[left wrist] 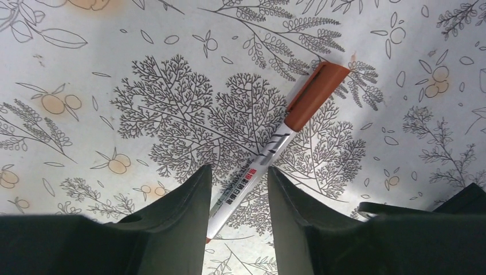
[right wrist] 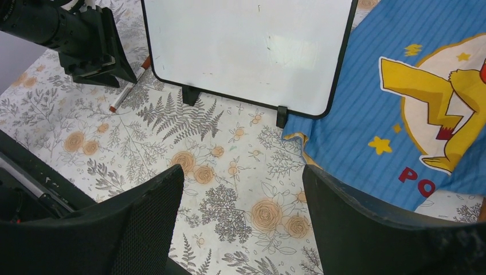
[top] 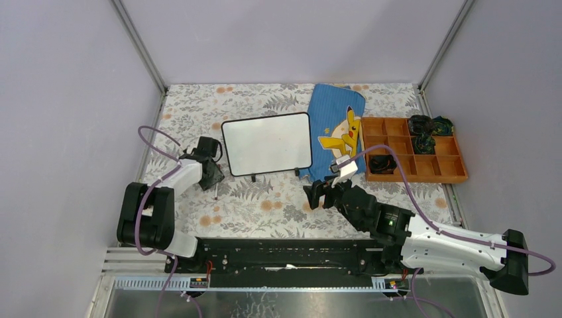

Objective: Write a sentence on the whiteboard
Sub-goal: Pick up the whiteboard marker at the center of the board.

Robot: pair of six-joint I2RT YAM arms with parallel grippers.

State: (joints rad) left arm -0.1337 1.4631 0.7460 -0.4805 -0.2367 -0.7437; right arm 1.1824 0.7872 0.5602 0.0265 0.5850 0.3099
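Observation:
My left gripper should open wider, line up with the marker's white body (left wrist: pixel 238 193) and close just below the marker's brown cap, because the marker's body is slanted between its fingers.
The whiteboard (top: pixel 266 144) stands blank on its two black feet at mid-table; the right wrist view also shows the whiteboard (right wrist: pixel 246 51). Left of it a white marker (left wrist: pixel 269 150) with a brown cap (left wrist: pixel 314 94) lies flat on the floral cloth. My left gripper (left wrist: pixel 238 169) is down over the marker's tail end, jaws straddling the barrel with a gap still showing on the right side, so it is open. From above, the left gripper (top: pixel 213 177) sits at the board's lower left corner. My right gripper (top: pixel 318 194) hovers open and empty in front of the board.
A blue Pikachu towel (top: pixel 338 126) lies right of the board, partly behind it. At the right edge sits an orange compartment tray (top: pixel 457 177) with dark items (top: pixel 424 129) in it. Grey walls enclose the table on three sides.

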